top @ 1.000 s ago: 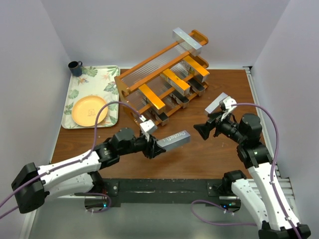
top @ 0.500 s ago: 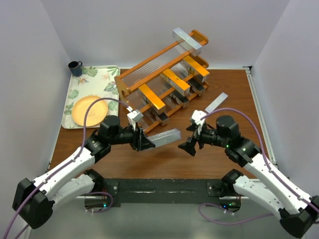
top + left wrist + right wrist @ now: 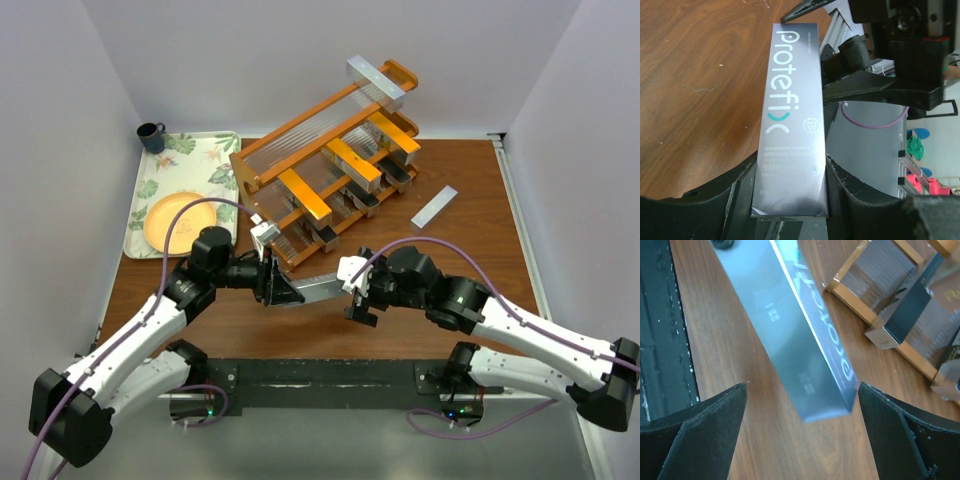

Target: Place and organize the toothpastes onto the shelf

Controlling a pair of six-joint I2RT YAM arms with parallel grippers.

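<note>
My left gripper should keep hold of the carton (image 3: 790, 197) until my right gripper has closed on its loose end (image 3: 824, 407), because my right gripper's fingers are still open on either side of that end.
My left gripper (image 3: 288, 292) (image 3: 790, 172) is shut on the near end of a silver-grey toothpaste carton (image 3: 320, 288) (image 3: 792, 100), held level above the table and pointing right. My right gripper (image 3: 351, 293) (image 3: 802, 390) is open, its fingers on either side of the carton's free end (image 3: 805, 350) without touching it. The orange-brown shelf (image 3: 262, 165) stands at the back, turned at an angle. It carries several toothpastes, among them orange-gold ones (image 3: 310, 198) and a silver one (image 3: 375, 80) on top. Another silver toothpaste (image 3: 434, 207) lies loose on the table to the right.
A floral tray (image 3: 226, 160) at the back left holds a yellow plate (image 3: 180, 221), with a dark mug (image 3: 151, 136) at its far corner. White walls close in both sides. The shelf's front edge (image 3: 860, 310) lies just beyond the held carton.
My right arm has swung left, away from the loose carton, and now brackets the held carton's free end. My left arm has drawn the carton back to the left.
</note>
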